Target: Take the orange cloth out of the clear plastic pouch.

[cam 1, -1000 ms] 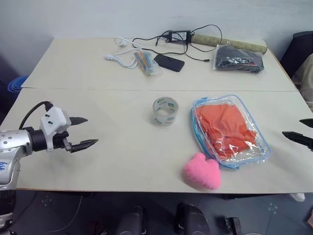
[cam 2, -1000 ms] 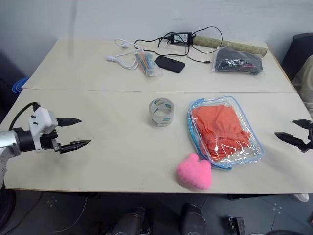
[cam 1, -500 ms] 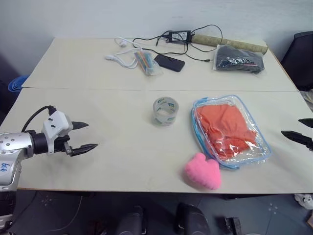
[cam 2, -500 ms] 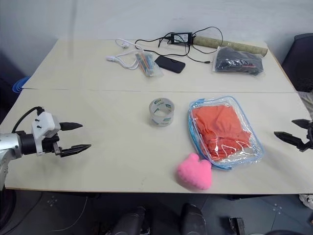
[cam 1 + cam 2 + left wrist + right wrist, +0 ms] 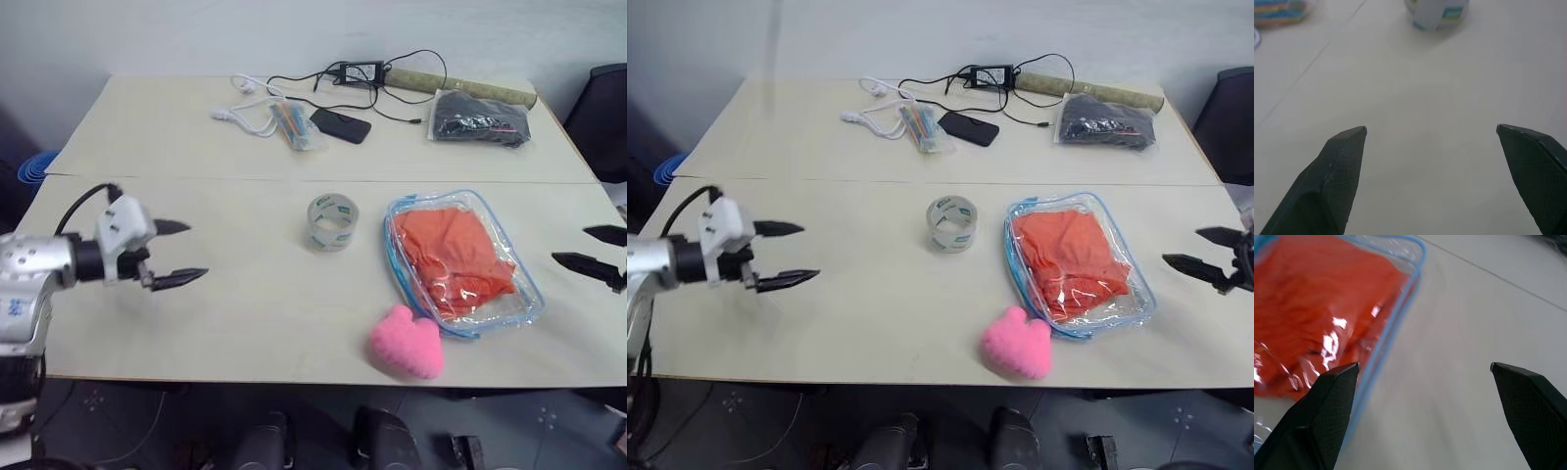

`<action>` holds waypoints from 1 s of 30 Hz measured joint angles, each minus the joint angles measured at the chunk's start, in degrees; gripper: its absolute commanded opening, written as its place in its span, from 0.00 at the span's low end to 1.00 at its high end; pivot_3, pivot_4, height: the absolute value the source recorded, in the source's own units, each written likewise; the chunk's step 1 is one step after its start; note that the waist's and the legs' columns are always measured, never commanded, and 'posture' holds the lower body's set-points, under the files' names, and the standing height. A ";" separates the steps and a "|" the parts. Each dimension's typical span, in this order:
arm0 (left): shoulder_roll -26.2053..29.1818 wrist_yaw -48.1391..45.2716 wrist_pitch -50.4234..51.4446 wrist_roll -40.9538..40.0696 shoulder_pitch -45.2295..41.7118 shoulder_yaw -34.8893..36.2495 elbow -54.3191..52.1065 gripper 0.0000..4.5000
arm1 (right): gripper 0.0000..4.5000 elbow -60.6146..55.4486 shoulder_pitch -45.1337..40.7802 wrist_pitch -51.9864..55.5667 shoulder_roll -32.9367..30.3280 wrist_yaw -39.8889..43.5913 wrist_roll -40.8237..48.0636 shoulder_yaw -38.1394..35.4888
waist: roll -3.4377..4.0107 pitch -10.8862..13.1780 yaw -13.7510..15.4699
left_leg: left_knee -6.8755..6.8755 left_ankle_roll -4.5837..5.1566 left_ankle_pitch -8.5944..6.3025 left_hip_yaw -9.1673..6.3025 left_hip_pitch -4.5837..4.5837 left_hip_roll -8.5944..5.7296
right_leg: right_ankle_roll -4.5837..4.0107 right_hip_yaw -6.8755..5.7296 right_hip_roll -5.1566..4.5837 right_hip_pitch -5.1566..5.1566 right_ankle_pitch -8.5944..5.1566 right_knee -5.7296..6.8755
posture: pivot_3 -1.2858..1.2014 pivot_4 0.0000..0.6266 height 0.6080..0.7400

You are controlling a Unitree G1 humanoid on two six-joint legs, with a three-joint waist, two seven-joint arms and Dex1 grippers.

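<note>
The pink heart plush (image 5: 408,343) lies close against the pouch's light-blue trim (image 5: 423,311), so the robot should expect a hidden cord that ties the plush to the pouch.
The clear plastic pouch (image 5: 511,305) with light-blue trim lies flat on the right half of the table. The orange cloth (image 5: 446,250) is inside it, wrinkled under the plastic. My right gripper (image 5: 570,245) hovers open just right of the pouch, pointing toward it. In the right wrist view the pouch's blue edge (image 5: 1400,313) and the cloth (image 5: 1312,308) lie ahead of the spread fingers. My left gripper (image 5: 196,251) is open over bare table at the far left, well away from the pouch, nothing between its fingers.
A tape roll (image 5: 332,221) stands left of the pouch, and a pink heart plush (image 5: 407,343) lies near the front edge. At the back are a phone (image 5: 339,125), a packet of coloured sticks (image 5: 294,125), cables with a charger (image 5: 355,71) and a dark-filled pouch (image 5: 478,117).
Both grippers have risen and moved inward over the table, the left toward the right and the right toward the pouch. Both stay open. Nothing on the table has shifted.
</note>
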 measured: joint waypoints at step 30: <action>-38.40 0.71 -44.76 32.64 -47.56 -28.26 70.69 0.74 | 1.00 -42.86 -2.32 14.83 10.08 -5.54 12.67 10.91 | -0.37 0.03 1.18 | 0.93 0.31 -0.16 0.36 -1.47 -0.42 | 0.14 -0.10 -0.02 -1.07 0.10 0.26 | 0.52 0.24 1.00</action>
